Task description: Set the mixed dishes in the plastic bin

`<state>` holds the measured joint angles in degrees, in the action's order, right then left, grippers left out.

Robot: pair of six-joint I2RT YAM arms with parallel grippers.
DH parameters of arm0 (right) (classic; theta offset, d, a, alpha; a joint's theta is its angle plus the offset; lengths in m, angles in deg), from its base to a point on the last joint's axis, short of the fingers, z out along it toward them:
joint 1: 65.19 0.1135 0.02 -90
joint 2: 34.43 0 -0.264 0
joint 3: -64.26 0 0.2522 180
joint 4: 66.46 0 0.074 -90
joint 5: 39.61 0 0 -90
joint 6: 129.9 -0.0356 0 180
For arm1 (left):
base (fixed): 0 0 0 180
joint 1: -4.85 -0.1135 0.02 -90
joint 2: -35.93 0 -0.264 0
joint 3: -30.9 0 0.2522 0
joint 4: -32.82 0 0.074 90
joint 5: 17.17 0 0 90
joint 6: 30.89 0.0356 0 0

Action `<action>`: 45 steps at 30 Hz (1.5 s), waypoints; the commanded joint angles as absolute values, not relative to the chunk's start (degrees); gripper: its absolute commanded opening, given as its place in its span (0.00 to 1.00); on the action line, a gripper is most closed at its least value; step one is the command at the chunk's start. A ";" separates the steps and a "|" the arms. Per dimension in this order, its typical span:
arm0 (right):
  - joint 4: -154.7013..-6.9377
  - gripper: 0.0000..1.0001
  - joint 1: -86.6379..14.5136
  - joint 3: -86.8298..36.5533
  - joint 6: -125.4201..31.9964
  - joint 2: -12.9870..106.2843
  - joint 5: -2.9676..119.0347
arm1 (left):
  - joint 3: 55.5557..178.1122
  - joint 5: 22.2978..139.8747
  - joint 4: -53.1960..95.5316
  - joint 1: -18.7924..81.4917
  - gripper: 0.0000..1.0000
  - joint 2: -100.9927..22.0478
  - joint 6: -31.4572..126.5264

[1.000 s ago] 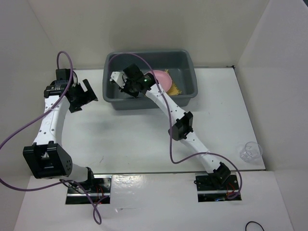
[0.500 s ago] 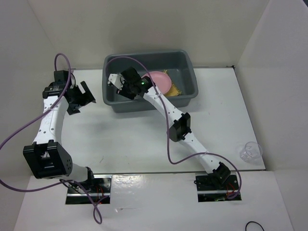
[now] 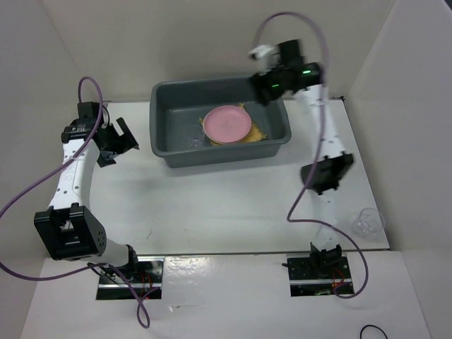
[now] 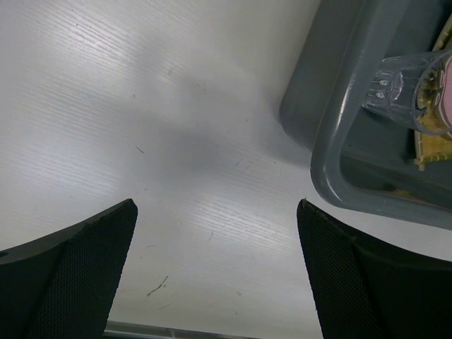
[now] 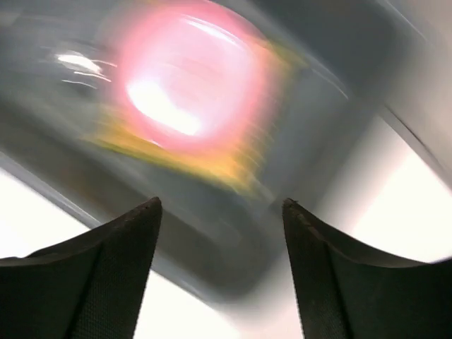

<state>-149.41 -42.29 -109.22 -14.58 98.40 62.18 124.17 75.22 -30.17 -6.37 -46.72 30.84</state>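
My right gripper should go on moving, open, toward the clear plastic cup [image 3: 368, 224], which stands alone near the front edge, until the fingers straddle its rim [image 3: 371, 219].
The grey-blue plastic bin [image 3: 161, 120] stands at the back middle of the table. Inside it a round pink plate [image 3: 226, 123] rests on a yellow slatted mat [image 3: 256, 133]. The left wrist view shows a clear plastic cup [image 4: 409, 92] inside the bin, near its rim [image 4: 332, 141]. My right gripper [image 3: 263, 88] hangs open and empty above the bin's far right corner. Its wrist view is blurred, with the plate [image 5: 187, 78] and mat [image 5: 233, 166] beyond the open gripper [image 5: 221, 205]. My left gripper [image 3: 120, 147] [image 4: 216, 208] is open and empty over bare table, left of the bin.
Another clear plastic cup [image 3: 367, 222] stands alone near the table's right front edge. White walls close in the table at the back and on both sides. The right arm's purple cable [image 3: 282, 18] loops high over the bin's far right corner.
My right gripper opened, rose out of the bin's left part and swung to its far right corner, uncovering the pink plate. The left arm has barely moved.
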 commanded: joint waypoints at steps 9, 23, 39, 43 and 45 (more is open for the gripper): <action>-149.66 0.73 -84.57 -51.67 -17.49 63.76 52.42 | 127.80 77.04 -27.25 -7.28 1.00 -50.72 32.92; -145.18 0.69 -96.03 -14.11 -12.57 48.01 44.50 | 131.68 82.76 -28.40 -7.28 1.00 -58.11 31.34; -140.26 0.00 -99.91 -4.61 -10.28 48.62 42.22 | 130.45 83.81 -27.87 -7.28 1.00 -57.50 30.81; -146.30 0.00 -99.65 -16.26 -10.28 47.75 45.89 | 129.92 83.28 -27.87 -7.28 1.00 -57.49 30.81; -154.72 0.00 -96.41 -33.55 -9.15 48.96 55.28 | 129.92 82.76 -27.87 -7.28 1.00 -56.97 30.81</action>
<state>-149.81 -99.21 -16.00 -10.36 50.03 46.53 129.44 82.69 -28.70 -6.96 -58.43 31.67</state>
